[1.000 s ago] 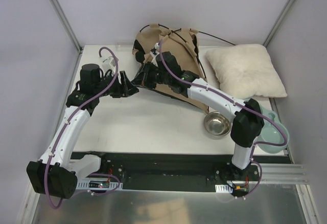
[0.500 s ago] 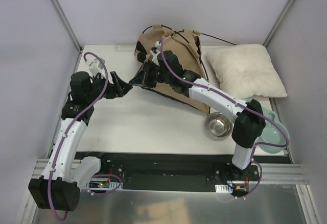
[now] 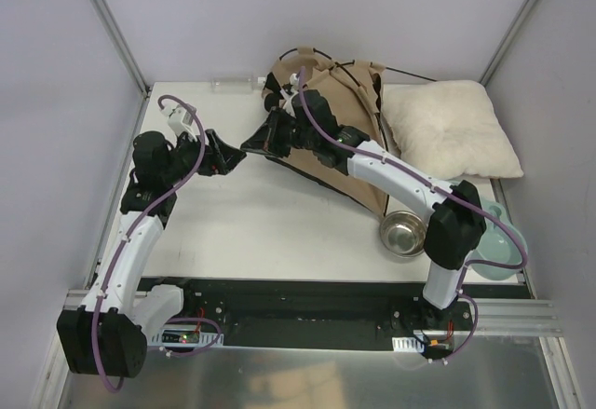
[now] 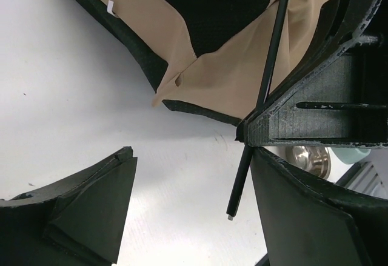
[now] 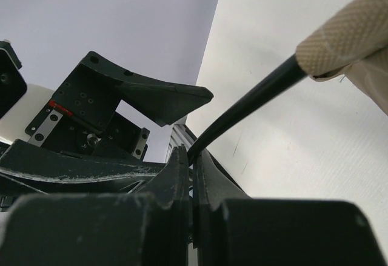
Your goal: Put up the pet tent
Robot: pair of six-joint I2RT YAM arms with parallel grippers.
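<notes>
My left gripper should back off and pinch the corner's tip [image 4: 159, 99], because the tent's tan corner [image 4: 177, 79] hangs loose while my right gripper holds the black pole's end.
The tan pet tent [image 3: 335, 102] lies half collapsed at the back of the table, with thin black poles arching over it. My right gripper [image 3: 259, 139] is shut on the end of a black pole [image 5: 242, 117] that comes out of a tan fabric sleeve [image 5: 345, 29]. My left gripper [image 3: 233, 155] is open just left of it. In the left wrist view the pole end [image 4: 239, 181] hangs between my open fingers [image 4: 91, 211], close to the right one, and the tent's tan fabric and dark edging [image 4: 200, 78] lie beyond.
A fluffy off-white pillow [image 3: 452, 129] lies at the back right beside the tent. A steel bowl [image 3: 405, 234] sits under the right forearm and a teal bowl [image 3: 507, 246] at the right edge. A clear bottle [image 3: 233, 83] lies by the back wall.
The tent has shifted right and slightly nearer, and the steel bowl has slid nearer and right. The left gripper has moved a little left, away from the pole end held by the right gripper.
</notes>
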